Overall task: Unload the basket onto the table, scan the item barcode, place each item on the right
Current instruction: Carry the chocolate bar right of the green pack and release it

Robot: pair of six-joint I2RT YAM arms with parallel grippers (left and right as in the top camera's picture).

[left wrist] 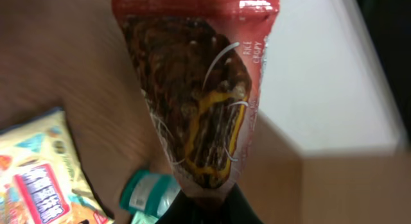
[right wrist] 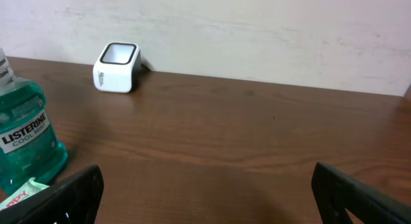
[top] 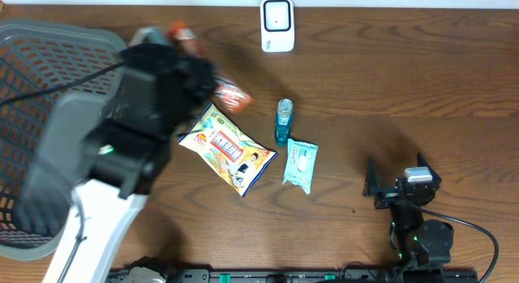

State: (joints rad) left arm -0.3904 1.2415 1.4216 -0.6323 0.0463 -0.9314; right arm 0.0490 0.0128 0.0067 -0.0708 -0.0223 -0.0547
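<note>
My left gripper should keep bringing the red snack packet to the table (top: 334, 148) beyond the teal wipes pack, since that spot is open, and let go of the packet beside the pack (top: 331, 155).
My left gripper (left wrist: 212, 201) is shut on the lower end of a red snack packet (left wrist: 199, 102) printed with a chocolate bar, and the packet hangs above the table. No barcode shows on the face I see. From overhead, the packet (top: 231, 95) pokes out past the left gripper (top: 212, 87), left and short of the white scanner (top: 276, 25) at the table's far edge. The scanner (right wrist: 117, 67) also stands by the wall in the right wrist view. My right gripper (top: 401, 190) rests open at the front right, and nothing lies between the right gripper's (right wrist: 212, 198) fingers.
A yellow snack bag (top: 227, 149), a teal mouthwash bottle (top: 283, 121) and a teal wipes pack (top: 300, 165) lie mid-table. A dark mesh basket (top: 32, 64) fills the left side. The bottle (right wrist: 26, 137) stands well to the left of my right gripper.
</note>
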